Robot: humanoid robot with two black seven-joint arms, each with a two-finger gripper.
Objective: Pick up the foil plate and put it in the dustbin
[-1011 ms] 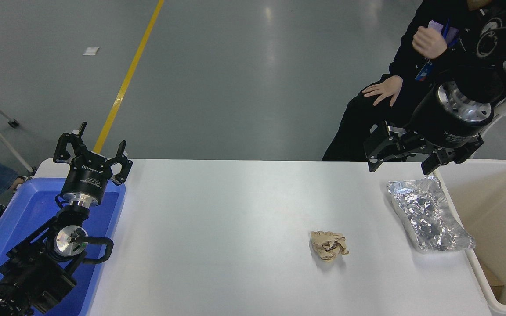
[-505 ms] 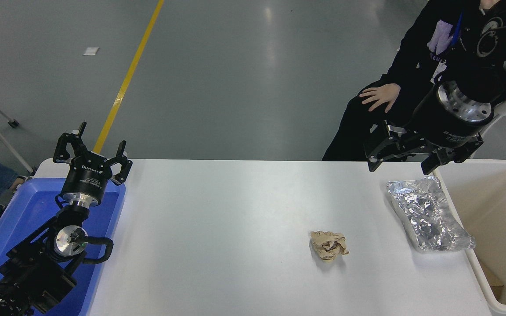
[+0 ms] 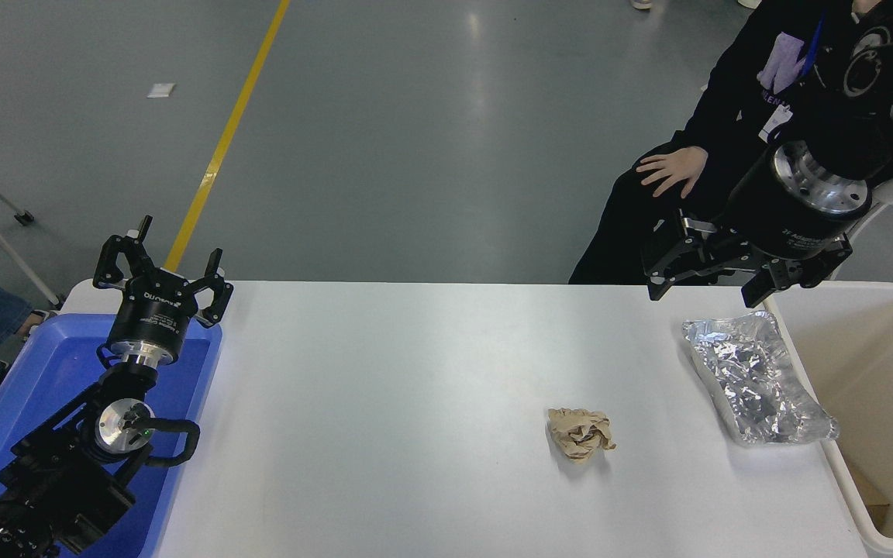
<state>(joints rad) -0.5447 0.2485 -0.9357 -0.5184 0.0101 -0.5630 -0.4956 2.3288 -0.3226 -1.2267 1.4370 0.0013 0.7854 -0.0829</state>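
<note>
Set creases (image 3: 752,358) hold the angular outline of the foil plate (image 3: 757,377), so it should stay spread out instead of drooping when the robot lifts it by its near edge.
The foil plate (image 3: 755,380) lies flat on the white table (image 3: 415,403) near its right edge, shiny and wrinkled, right beside the dustbin (image 3: 880,372). The dustbin stands off the table's right end, cream-white with a beige inside. My right gripper (image 3: 706,291) is open and empty, hanging above the table's far edge just beyond the plate's far end, not touching it. My left gripper (image 3: 163,267) is open and parked at the lower left over the blue tray.
A small brown paper wad (image 3: 580,434) lies on the table left of the foil plate. A blue plastic tray (image 3: 59,372) sits at the table's left end. A person in dark clothes sits at the far right, one hand (image 3: 671,169) on a knee.
My right gripper has barely moved, lifting very slightly. The person's raised hand has dropped out of sight. The foil plate has not moved.
</note>
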